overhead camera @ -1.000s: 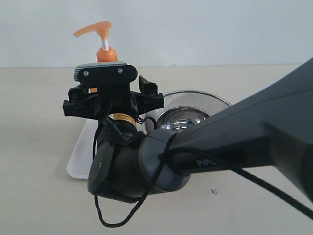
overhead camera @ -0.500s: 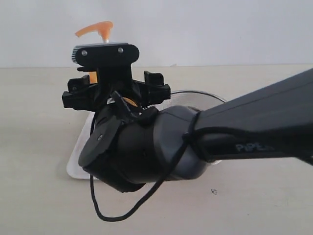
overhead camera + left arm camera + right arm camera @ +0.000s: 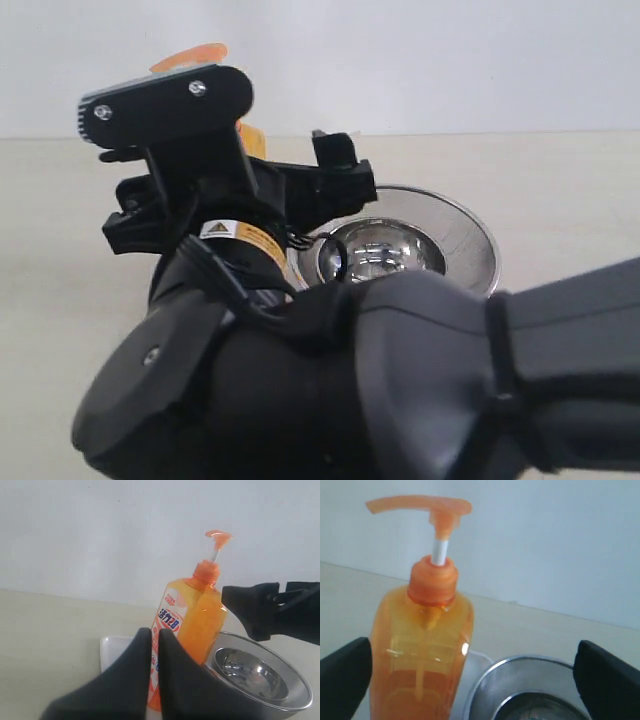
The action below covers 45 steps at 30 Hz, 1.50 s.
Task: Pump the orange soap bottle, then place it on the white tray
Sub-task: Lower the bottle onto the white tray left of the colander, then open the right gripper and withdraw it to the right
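Note:
The orange soap bottle (image 3: pixel 189 616) is standing on the white tray, clear of my open fingers, so my right gripper should move back next until it closes empty.
The orange soap bottle (image 3: pixel 422 640) stands upright with its pump head (image 3: pixel 420 504) raised on the white stem. In the left wrist view the orange soap bottle (image 3: pixel 197 612) appears to rest on the white tray (image 3: pixel 116 650), its base partly hidden behind my left gripper (image 3: pixel 155 631), which is shut on nothing. My right gripper (image 3: pixel 475 677) is wide open, facing the bottle; one finger (image 3: pixel 345 677) is beside the bottle without touching. In the exterior view my right gripper (image 3: pixel 235 190) and its arm hide nearly all of the bottle; only the pump head (image 3: pixel 190 55) and a bit of the bottle's shoulder show. The tray is hidden there.
A round steel bowl (image 3: pixel 455 235) with a smaller bowl inside sits right beside the tray and bottle; its rim (image 3: pixel 520 662) shows between the right fingers. The beige tabletop runs back to a pale wall.
My right arm has swung up and toward the exterior camera, filling the foreground and hiding the tray and most of the bottle. Its gripper stays open. The bottle has not moved.

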Available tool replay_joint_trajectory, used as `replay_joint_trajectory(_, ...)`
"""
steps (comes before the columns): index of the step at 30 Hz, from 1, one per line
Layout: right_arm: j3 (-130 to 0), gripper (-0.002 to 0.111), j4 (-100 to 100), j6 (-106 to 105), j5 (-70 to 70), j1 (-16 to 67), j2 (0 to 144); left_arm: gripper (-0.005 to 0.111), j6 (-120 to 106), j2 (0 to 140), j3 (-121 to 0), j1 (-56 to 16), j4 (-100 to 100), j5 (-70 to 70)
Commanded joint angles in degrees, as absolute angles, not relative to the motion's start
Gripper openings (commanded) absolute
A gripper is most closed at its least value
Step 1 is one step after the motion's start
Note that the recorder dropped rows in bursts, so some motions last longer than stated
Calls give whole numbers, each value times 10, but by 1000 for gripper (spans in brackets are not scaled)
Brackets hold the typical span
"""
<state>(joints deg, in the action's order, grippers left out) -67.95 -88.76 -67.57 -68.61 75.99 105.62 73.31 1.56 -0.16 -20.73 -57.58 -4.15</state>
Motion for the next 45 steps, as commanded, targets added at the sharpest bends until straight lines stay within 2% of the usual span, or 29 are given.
replay_joint_trajectory(1,-612,104,-918,-625,-700,772,1012,5,736,14,0,-206,-576,-44)
replay_joint_trajectory(11,-431,103,-911,-532,-700,894,898,5,736,14,0,-206,-576,-44)
replay_joint_trajectory(13,-408,96,-912,-521,-700,912,884,5,736,14,0,-206,-576,-44)
replay_joint_trajectory(15,-393,82,-912,-518,-700,922,878,5,736,14,0,-206,-576,-44)
replay_joint_trajectory(18,-380,45,-930,-518,-700,940,875,5,736,14,0,-206,-576,-44)
replay_joint_trajectory(19,-379,25,-937,-513,-700,945,875,5,736,14,0,-206,-576,-44)
replay_joint_trajectory(21,-379,0,-948,-500,-700,955,875,5,736,14,0,-206,-576,-44)
replay_joint_trajectory(28,-379,1,-954,-526,-700,989,875,5,736,14,0,-206,-576,-44)
replay_joint_trajectory(45,-379,1,-953,-528,-700,990,875,5,736,14,0,-206,-576,-44)
